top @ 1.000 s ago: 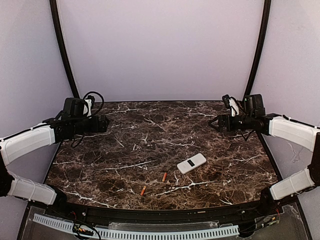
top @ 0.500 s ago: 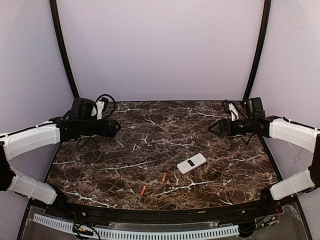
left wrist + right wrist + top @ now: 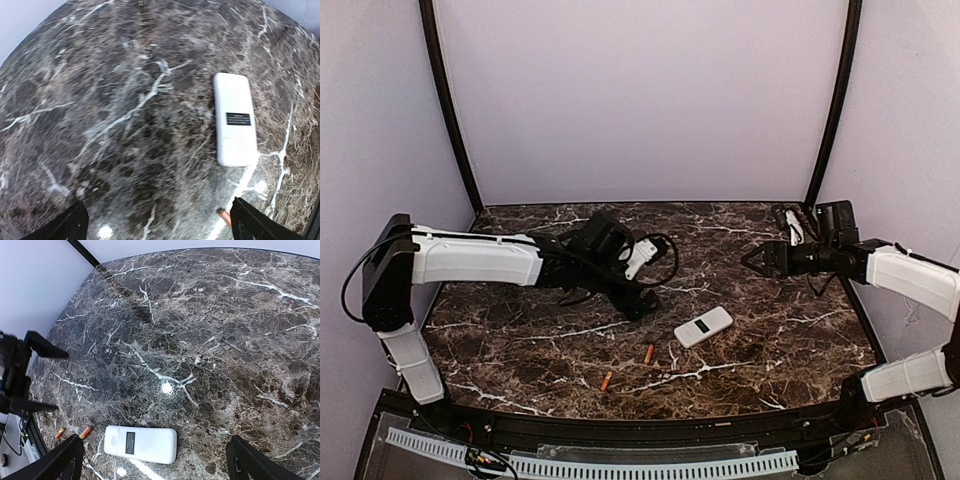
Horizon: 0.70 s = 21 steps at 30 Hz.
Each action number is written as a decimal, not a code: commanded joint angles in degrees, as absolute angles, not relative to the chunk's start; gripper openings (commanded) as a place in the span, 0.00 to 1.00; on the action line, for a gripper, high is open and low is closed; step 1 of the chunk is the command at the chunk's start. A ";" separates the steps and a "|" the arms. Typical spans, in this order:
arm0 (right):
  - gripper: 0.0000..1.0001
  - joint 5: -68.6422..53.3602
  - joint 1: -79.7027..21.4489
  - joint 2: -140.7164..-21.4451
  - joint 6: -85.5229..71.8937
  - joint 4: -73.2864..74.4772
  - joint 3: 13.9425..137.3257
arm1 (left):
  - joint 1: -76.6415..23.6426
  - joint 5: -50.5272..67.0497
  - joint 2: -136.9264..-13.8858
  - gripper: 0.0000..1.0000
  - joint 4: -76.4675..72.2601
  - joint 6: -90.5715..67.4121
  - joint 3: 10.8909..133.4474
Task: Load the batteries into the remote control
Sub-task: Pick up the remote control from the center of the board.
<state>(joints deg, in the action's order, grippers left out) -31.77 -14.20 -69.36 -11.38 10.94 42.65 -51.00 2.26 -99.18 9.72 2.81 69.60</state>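
Note:
I should now move my left gripper over the remote, since the remote's long sides (image 3: 704,327) line up with its open fingers, until the fingers grip its cover end (image 3: 687,336).
The remote control (image 3: 703,327) lies white back up, dark label showing, right of the table's middle; it also shows as the remote (image 3: 235,119) and the remote (image 3: 140,444). Two orange-red batteries lie near the front: one battery (image 3: 649,353) just left of the remote, the other battery (image 3: 606,381) closer to the edge. My left gripper (image 3: 642,304) hangs open just left of the remote, holding nothing. In its wrist view the left gripper (image 3: 160,222) has a battery end (image 3: 225,216) beside its right finger. My right gripper (image 3: 752,257) is open and empty at the back right; the right gripper (image 3: 155,467) looks down at the remote.
Lilac walls close in the marble table (image 3: 520,330) on three sides, with black posts (image 3: 448,100) at the back corners. A white perforated strip (image 3: 590,466) runs along the near edge. A looped cable (image 3: 660,255) hangs off the left wrist.
My left arm has swung from the back left across to the table's middle, its gripper now still well above the table, left of the remote. The right gripper has dipped slightly. Both stay open.

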 commanded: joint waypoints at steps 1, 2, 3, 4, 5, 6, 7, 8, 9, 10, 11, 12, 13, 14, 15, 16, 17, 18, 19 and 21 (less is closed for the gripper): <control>0.99 -34.76 -11.78 -67.43 -13.45 9.47 41.25 | -56.42 3.19 -106.10 1.00 14.40 7.26 76.55; 0.99 -35.14 -11.16 -67.21 -13.65 9.37 40.88 | -57.92 2.97 -107.32 1.00 14.98 7.45 77.65; 0.98 -35.48 -10.57 -66.97 -13.80 9.32 40.61 | -58.62 2.67 -109.71 1.00 16.05 7.93 79.99; 0.98 -35.70 -10.08 -66.64 -13.94 9.24 40.29 | -59.83 2.10 -110.93 1.00 16.55 8.09 81.08; 0.99 -35.85 -9.61 -66.34 -14.10 9.16 39.93 | -60.41 1.88 -112.85 1.00 17.39 8.57 83.00; 0.98 -35.94 -9.24 -66.05 -14.25 8.98 39.59 | -61.29 1.44 -113.78 1.00 17.70 8.64 83.78; 0.98 -35.88 -8.96 -65.82 -14.38 8.97 39.34 | -61.63 1.02 -115.21 1.00 18.16 8.64 85.17; 0.99 -35.69 -8.65 -65.64 -14.52 8.94 39.10 | -62.10 0.99 -115.88 1.00 18.31 8.58 85.74; 0.98 -35.38 -8.43 -65.39 -14.81 8.96 38.91 | -62.25 0.93 -116.99 1.00 18.60 8.54 86.78; 0.99 -34.83 -8.23 -65.10 -15.04 8.96 38.73 | -62.54 0.82 -117.43 1.00 18.89 8.53 87.59; 0.99 -34.13 -8.07 -64.78 -15.53 8.96 38.61 | -62.69 0.73 -118.35 1.00 19.07 8.51 87.96; 0.99 -33.84 -7.94 -64.46 -15.62 9.02 38.47 | -62.98 0.72 -119.21 1.00 19.47 8.56 88.77; 0.99 -34.15 -7.65 -64.04 -15.51 9.05 38.23 | -63.04 -0.74 -119.59 1.00 19.62 8.78 89.12; 0.99 -34.60 -7.45 -63.66 -15.46 9.01 38.05 | -63.27 -1.07 -120.21 1.00 19.74 8.90 89.58; 0.99 -34.89 -7.20 -63.25 -15.51 8.97 37.91 | -63.41 -1.48 -120.48 1.00 19.80 8.93 89.83; 0.99 -35.23 -6.98 -62.78 -15.44 8.97 37.70 | -63.55 -1.57 -120.98 1.00 20.00 9.11 90.29; 0.99 -35.55 -6.76 -62.45 -15.39 8.84 37.56 | -63.85 -1.89 -121.22 1.00 20.06 9.17 90.54; 0.98 -35.62 -6.57 -62.10 -15.45 8.72 37.34 | -64.05 -2.09 -121.76 1.00 20.18 9.26 91.06; 0.99 -35.52 -6.40 -61.83 -15.56 8.54 37.07 | -64.24 -2.57 -122.05 1.00 20.24 9.33 91.36; 0.99 -35.94 -6.12 -61.74 -15.69 8.23 36.84 | -64.40 -2.96 -122.93 1.00 20.48 9.40 92.26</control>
